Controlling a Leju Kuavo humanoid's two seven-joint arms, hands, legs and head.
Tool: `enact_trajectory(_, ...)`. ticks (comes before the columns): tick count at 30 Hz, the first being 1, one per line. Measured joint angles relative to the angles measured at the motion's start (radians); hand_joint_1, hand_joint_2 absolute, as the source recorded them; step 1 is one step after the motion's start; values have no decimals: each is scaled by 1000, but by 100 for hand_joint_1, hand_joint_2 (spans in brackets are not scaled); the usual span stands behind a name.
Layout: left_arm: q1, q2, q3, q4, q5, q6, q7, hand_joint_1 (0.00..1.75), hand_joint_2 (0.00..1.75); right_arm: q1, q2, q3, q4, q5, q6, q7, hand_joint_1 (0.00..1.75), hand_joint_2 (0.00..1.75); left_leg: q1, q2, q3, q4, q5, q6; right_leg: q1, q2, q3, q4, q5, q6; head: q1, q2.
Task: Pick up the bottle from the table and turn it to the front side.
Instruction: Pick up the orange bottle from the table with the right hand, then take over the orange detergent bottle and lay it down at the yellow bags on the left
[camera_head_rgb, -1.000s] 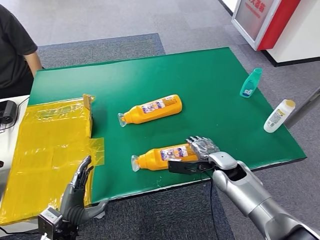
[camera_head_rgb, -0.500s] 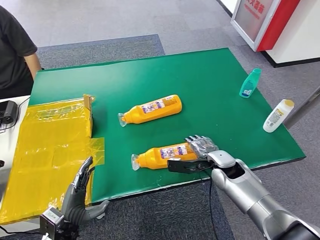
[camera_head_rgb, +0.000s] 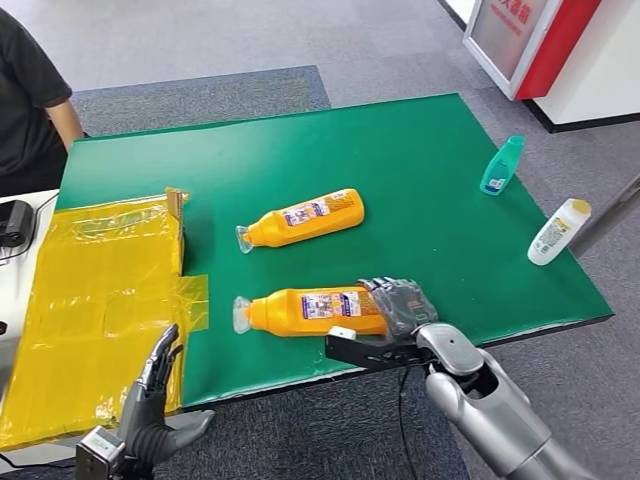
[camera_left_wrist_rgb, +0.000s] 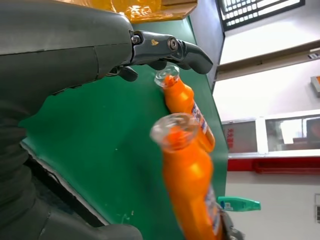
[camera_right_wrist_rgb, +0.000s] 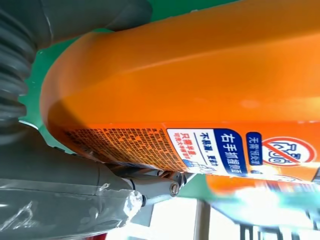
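The label facing up is full of small blocks of print (camera_head_rgb: 330, 305), so I expect a hidden blue and white front label to come into view when I turn the orange bottle (camera_head_rgb: 284, 313).
My right hand (camera_head_rgb: 396, 315) grips the base end of an orange bottle (camera_head_rgb: 313, 311) with a clear cap, held lying sideways just above the green mat (camera_head_rgb: 423, 170) near its front edge. Close up, that bottle (camera_right_wrist_rgb: 196, 95) shows its label text against my right hand (camera_right_wrist_rgb: 75, 195). A second orange bottle (camera_head_rgb: 302, 219) lies on the mat farther back. Both orange bottles appear past my left hand (camera_left_wrist_rgb: 94, 45), the held one (camera_left_wrist_rgb: 188, 180) nearer than the lying one (camera_left_wrist_rgb: 186, 102). My left hand (camera_head_rgb: 151, 395) hangs open above the table's front left.
A teal bottle (camera_head_rgb: 501, 165) and a white bottle with a yellow cap (camera_head_rgb: 557, 231) stand at the mat's right edge. Yellow plastic sheeting (camera_head_rgb: 90, 300) with a small box (camera_head_rgb: 176, 205) covers the left. A person (camera_head_rgb: 30, 100) sits at the far left.
My right hand has lifted the near orange bottle off the mat and carried it a little to the left. The left hand has sunk slightly.
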Motion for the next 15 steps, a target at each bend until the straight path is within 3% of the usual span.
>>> enact_trajectory(9,39,-25,54,-47,0,-39,-1,0,175,162,80,-98,-245,-66,-95,-88,175,175,0,0,-1,0,0,0,0,0,-1,0,0,0,0,0)
enact_trajectory(15,42,-51,91,-48,190,-279,34,0,175,227,152,-119,-292,-149,-109,-162,175,175,0,0,-1,0,0,0,0,0,-1,0,0,0,0,0)
